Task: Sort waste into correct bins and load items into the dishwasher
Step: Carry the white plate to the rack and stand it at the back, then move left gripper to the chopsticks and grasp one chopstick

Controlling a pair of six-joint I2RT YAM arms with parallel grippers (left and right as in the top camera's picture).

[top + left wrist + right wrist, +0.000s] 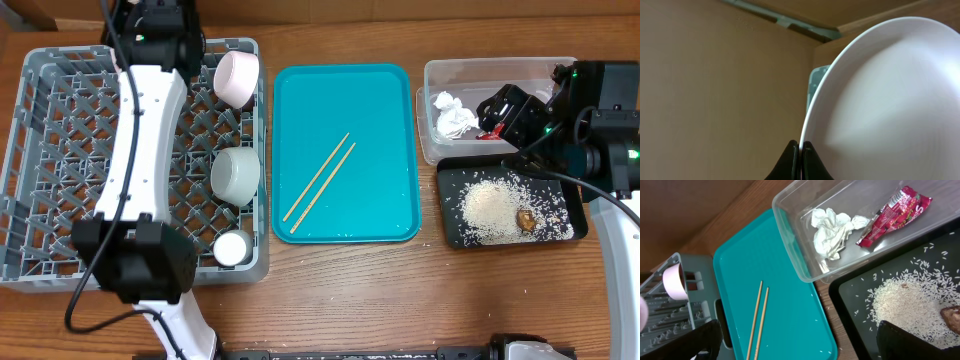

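The robot's left gripper has the plate's rim (813, 107) in its fingers and there are free rack slots (201, 108) beside the pink cup, so it should keep going there and let go once the plate rests.
My left gripper (801, 147) is shut on the rim of the pale pinkish-white plate (890, 100). In the overhead view a small pink cup (237, 78) stands at the back right of the grey dish rack (50, 150). A grey-white bowl (235, 175) and a small white bowl (232, 247) sit in the rack. Two chopsticks (320, 183) (759, 317) lie on the teal tray (380, 100). My right gripper (802, 337) is open and empty above the clear tub. The clear tub (790, 235) holds the tissue (832, 230) and red wrapper (895, 212). The black tray (850, 295) holds rice (910, 302) and a brown lump (952, 316).
The rack fills the left of the table, the teal tray (790, 280) the middle, the clear tub (440, 70) and black tray (450, 235) the right. My left arm stretches over the rack. A few stray rice grains lie on the teal tray.
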